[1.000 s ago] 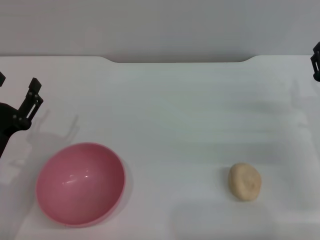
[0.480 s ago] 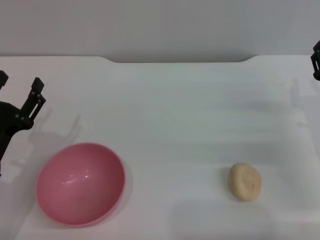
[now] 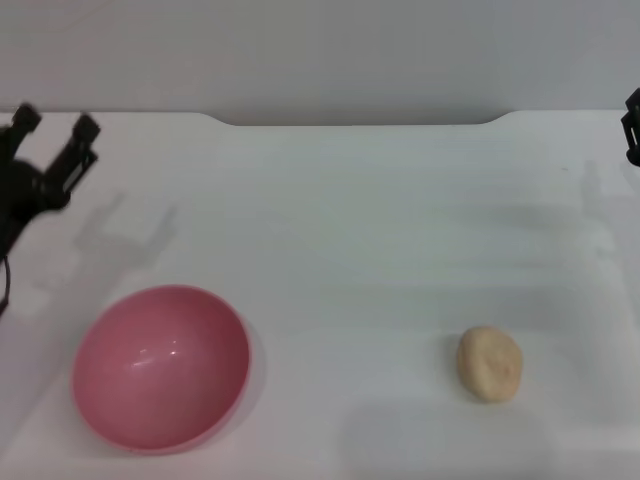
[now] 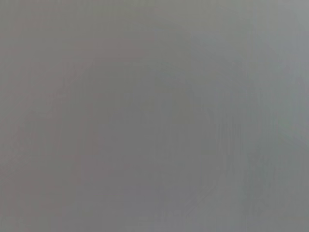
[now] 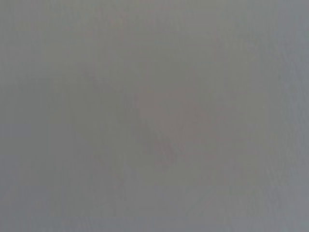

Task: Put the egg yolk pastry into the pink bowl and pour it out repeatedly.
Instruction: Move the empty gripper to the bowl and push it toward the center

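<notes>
My left gripper's open fingers are pointing past the pink bowl's far side (image 3: 170, 290). So I need to swing them back down and take hold of the bowl's rim (image 3: 103, 316) before the pastry goes in.
The pink bowl (image 3: 160, 367) stands upright and empty at the front left of the white table. The egg yolk pastry (image 3: 490, 363) lies on the table at the front right, well apart from the bowl. My left gripper (image 3: 55, 125) is open and empty at the far left, raised behind the bowl. My right gripper (image 3: 632, 125) shows only as a dark bit at the right edge, far behind the pastry. Both wrist views show only plain grey.
The white table (image 3: 350, 230) has a back edge with a shallow notch in its middle, against a grey wall. Nothing else stands on it.
My left gripper has risen and moved away from the bowl toward the back. The bowl, the pastry and the right arm have not moved.
</notes>
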